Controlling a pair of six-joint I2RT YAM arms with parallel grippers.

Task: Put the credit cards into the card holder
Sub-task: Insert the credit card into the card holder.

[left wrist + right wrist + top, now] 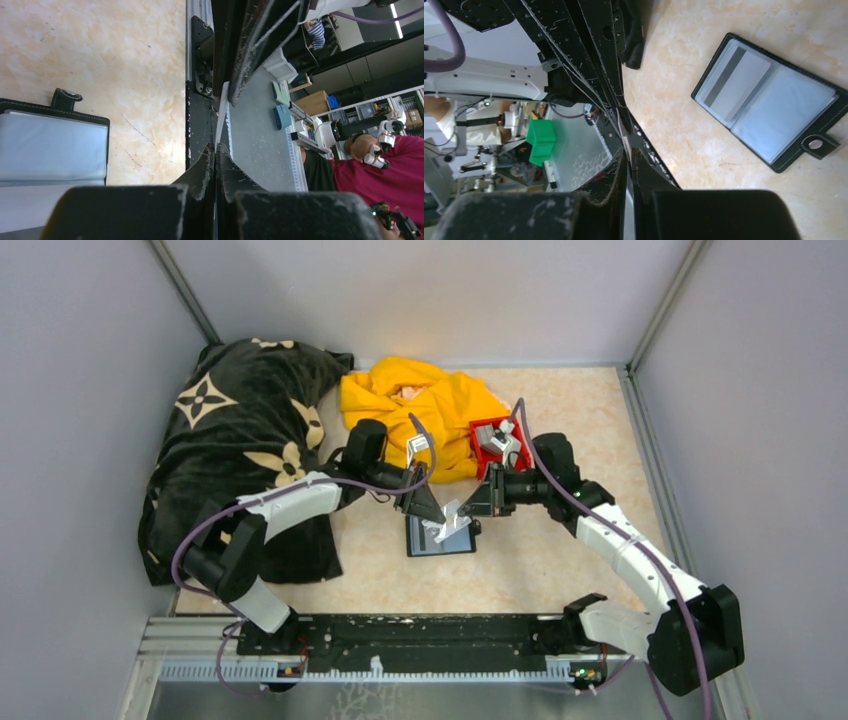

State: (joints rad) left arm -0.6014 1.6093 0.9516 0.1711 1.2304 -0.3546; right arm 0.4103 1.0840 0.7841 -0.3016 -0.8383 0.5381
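Observation:
The credit card (452, 524) is in both grippers while the card holder lies free, so next my right gripper lets go of the card and keeps the holder steady by its snap tab (477, 527).
The black card holder (440, 540) lies open and flat on the table, its greyish sleeves up and its snap tab (815, 144) out to one side. One grey credit card with a dark stripe (735, 82) sits in a sleeve. Just above the holder, a second credit card (452, 513) hangs tilted between both grippers. My left gripper (437, 514) is shut on it from the left, and the card shows edge-on as a thin white sliver (222, 112). From the right, my right gripper (470, 508) is shut on the same card (623, 131). The card holder (50, 147) lies beneath the left fingers.
A red plastic bin (482, 430) holding small grey items stands behind the right gripper. A yellow cloth (425, 405) is bunched at the back. A black patterned cloth (235, 440) covers the left side. Grey walls enclose the table, and the arms' base rail (420, 635) runs along the near edge.

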